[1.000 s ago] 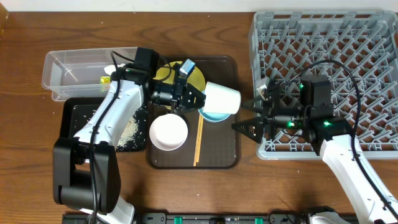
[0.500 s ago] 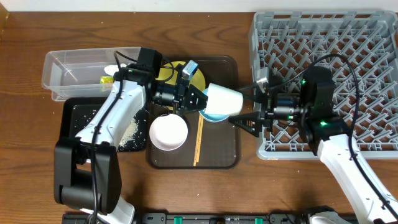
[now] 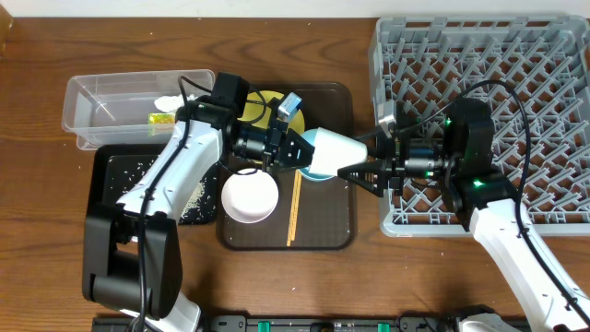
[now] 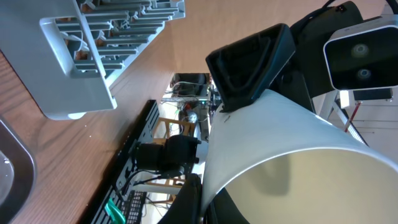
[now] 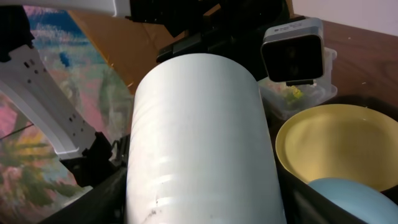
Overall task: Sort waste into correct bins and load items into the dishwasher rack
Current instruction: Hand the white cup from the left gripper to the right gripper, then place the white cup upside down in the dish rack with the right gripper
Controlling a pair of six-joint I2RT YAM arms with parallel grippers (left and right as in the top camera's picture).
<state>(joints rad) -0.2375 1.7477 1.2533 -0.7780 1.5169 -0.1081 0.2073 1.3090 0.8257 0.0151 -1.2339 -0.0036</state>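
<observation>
Next, I open my left gripper, which is shut on the cup's rim [image 3: 312, 151], and back it away before my right gripper carries the cup to the grey rack [image 3: 535, 124].
The pale cup [image 3: 330, 152] hangs on its side above the brown tray [image 3: 327, 232], held from both ends. My left gripper [image 3: 297, 149] is shut on its rim [image 4: 202, 202], with one finger inside and one outside. My right gripper [image 3: 355, 159] holds the cup's closed end, its fingers [image 5: 106, 196] lying against both sides of the cup [image 5: 199, 143]. Under it are the yellow plate [image 3: 263, 106] and the blue bowl [image 3: 318, 173], mostly hidden. The white bowl [image 3: 250, 196] and the chopsticks [image 3: 295, 207] lie on the tray. The grey rack [image 3: 516, 83] stands at the right.
At the left, the clear tub [image 3: 101, 101] holds the green-yellow wrapper [image 3: 161, 117] and the white tissue [image 3: 169, 101]. The black tray [image 3: 115, 184] in front of it holds rice grains [image 3: 192, 194]. The rack's near corner [image 3: 392, 221] sits close to the right arm.
The right gripper has come in from the rack's edge and narrowed around the cup's closed end. The left arm has shifted slightly right, still holding the cup.
</observation>
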